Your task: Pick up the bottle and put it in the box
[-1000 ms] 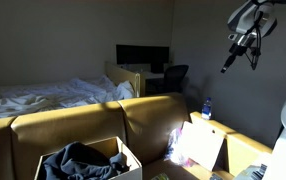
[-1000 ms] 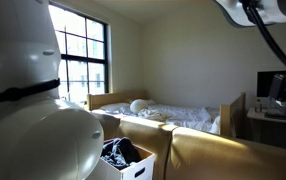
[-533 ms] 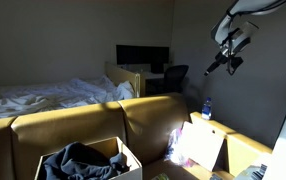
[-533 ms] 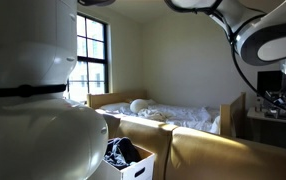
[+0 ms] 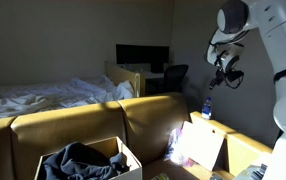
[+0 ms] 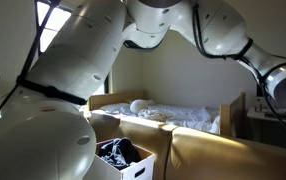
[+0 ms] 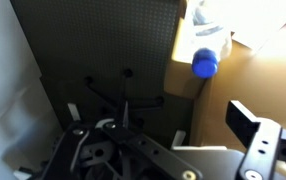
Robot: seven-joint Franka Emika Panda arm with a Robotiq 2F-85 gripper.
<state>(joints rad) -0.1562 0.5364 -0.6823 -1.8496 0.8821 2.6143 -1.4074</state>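
Observation:
The robot's open gripper hangs over the chair base (image 7: pixel 125 97), away from the bottle's blue cap (image 7: pixel 205 66), so it should move back and line up with the cap before it closes.
The clear bottle (image 5: pixel 206 108) with a blue cap stands upright on the tan surface at the right end of the sofa. In the wrist view the bottle (image 7: pixel 208 50) lies at the top right, blue cap toward the camera. My gripper (image 5: pixel 224 78) hangs above and slightly to the right of it, apart from it. In the wrist view the gripper (image 7: pixel 181 130) is open and empty, with one dark finger (image 7: pixel 248 125) at the right. The white box (image 5: pixel 131 160) with dark clothes in it stands in front of the sofa and also shows in an exterior view (image 6: pixel 143 165).
A white bag or sheet (image 5: pixel 198 145) leans just in front of the bottle. The tan sofa back (image 5: pixel 73 125) lies between bottle and box. A black office chair (image 5: pixel 173 78) and a monitor (image 5: pixel 141 57) stand behind. The chair base (image 7: pixel 123 95) shows under the gripper.
The arm has swung down and to the left from high at the upper right. The gripper now hangs close above the bottle. The bottle and box have not moved.

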